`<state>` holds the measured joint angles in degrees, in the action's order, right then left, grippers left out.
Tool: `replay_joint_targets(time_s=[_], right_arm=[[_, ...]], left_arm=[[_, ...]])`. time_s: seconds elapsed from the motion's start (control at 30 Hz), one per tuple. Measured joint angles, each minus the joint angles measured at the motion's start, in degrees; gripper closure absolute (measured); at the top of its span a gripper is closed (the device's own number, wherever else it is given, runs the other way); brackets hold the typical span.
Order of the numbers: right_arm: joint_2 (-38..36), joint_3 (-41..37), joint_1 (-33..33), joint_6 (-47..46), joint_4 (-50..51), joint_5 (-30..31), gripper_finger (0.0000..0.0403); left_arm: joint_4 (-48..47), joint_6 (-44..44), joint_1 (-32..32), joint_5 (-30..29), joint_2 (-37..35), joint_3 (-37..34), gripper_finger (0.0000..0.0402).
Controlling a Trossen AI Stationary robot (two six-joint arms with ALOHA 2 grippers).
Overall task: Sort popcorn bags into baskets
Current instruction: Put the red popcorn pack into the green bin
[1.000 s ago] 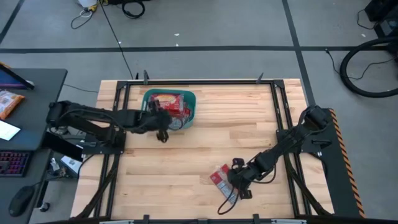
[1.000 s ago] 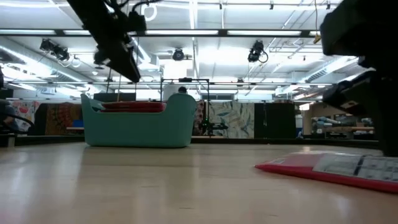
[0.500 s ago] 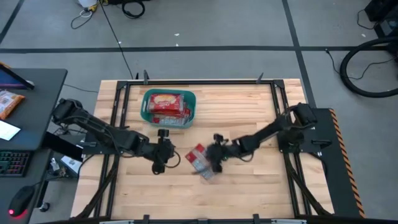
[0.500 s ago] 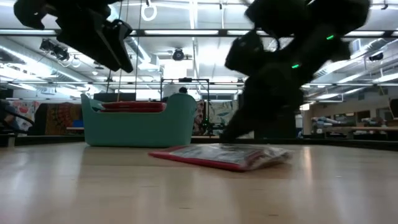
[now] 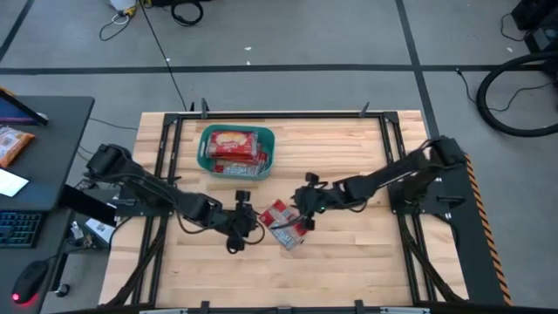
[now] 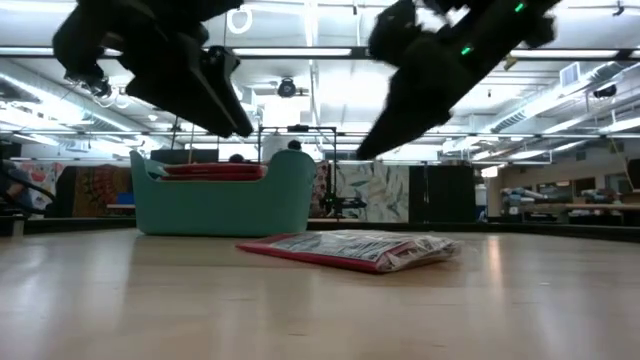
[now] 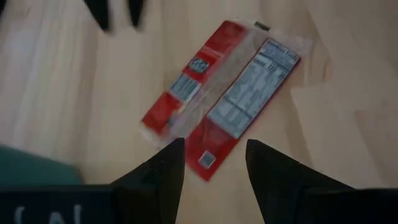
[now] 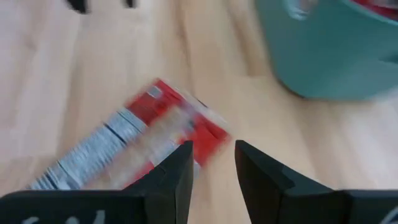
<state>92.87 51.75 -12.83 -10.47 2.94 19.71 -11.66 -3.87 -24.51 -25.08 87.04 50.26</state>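
I should back my right gripper off while my left gripper pulls its red edge (image 6: 298, 254) over to square it, because the bag lies slanted (image 5: 284, 228) under both my grippers.
One red popcorn bag (image 5: 283, 224) with white and grey print lies flat on the wood near the middle of the table, also seen as bag (image 7: 224, 102), bag (image 8: 140, 146) and bag (image 6: 350, 248). The teal basket (image 5: 206, 162) stands at the far left and holds several red bags (image 5: 235, 146). My left gripper (image 5: 247, 225) hovers open just left of the loose bag, its fingers above the bag's edge (image 7: 214, 149). My right gripper (image 5: 307, 203) hovers open at the bag's right (image 8: 211, 149). Both are above the table in the low view.
The basket (image 6: 225, 195) stands behind the loose bag in the low view, also seen as basket (image 8: 336, 50). Black frame rails (image 5: 166, 174) run along the table's left and right sides. An orange packet (image 5: 13, 144) lies on the desk off the table's left. Bare wood lies toward the near edge.
My right gripper slid the bag from the near right part of the table to the middle, then rose off it. My left gripper left the basket and moved toward the near edge and right, up to the bag.
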Motion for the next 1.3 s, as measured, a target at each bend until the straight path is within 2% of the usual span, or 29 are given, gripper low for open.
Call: replay_joint_targets(time_s=[0.17,0.3,0.57,0.87,1.03,1.17,1.3], right_arm=[[-7.39,-0.02,-3.68,-3.91,12.31,9.22,0.0278],[-12.21,-0.66,-6.56,-6.64,17.56,16.88,0.0278],[-17.25,-5.72,-10.61,-10.62,15.89,28.22,0.0278],[-15.91,-12.33,-12.68,-8.91,2.28,29.59,0.0278],[-16.80,-13.43,-12.91,-8.31,1.21,29.74,0.0278],[-17.33,-13.41,-12.95,-7.27,-0.47,29.14,0.0278],[-17.23,-13.40,-13.20,-6.21,-1.47,28.23,0.0278]], left_arm=[[7.16,-1.33,1.88,5.68,4.35,0.10,0.0226],[8.33,0.15,1.97,6.09,7.76,1.29,0.0226],[8.24,6.31,1.97,6.35,16.89,9.89,0.0226],[5.73,15.19,2.35,6.46,24.70,14.16,0.0226],[3.72,20.79,2.65,5.49,26.18,14.14,0.0226],[3.82,21.45,3.05,4.60,27.14,14.27,0.0228],[3.13,24.00,3.03,5.00,27.78,14.32,0.0262]])
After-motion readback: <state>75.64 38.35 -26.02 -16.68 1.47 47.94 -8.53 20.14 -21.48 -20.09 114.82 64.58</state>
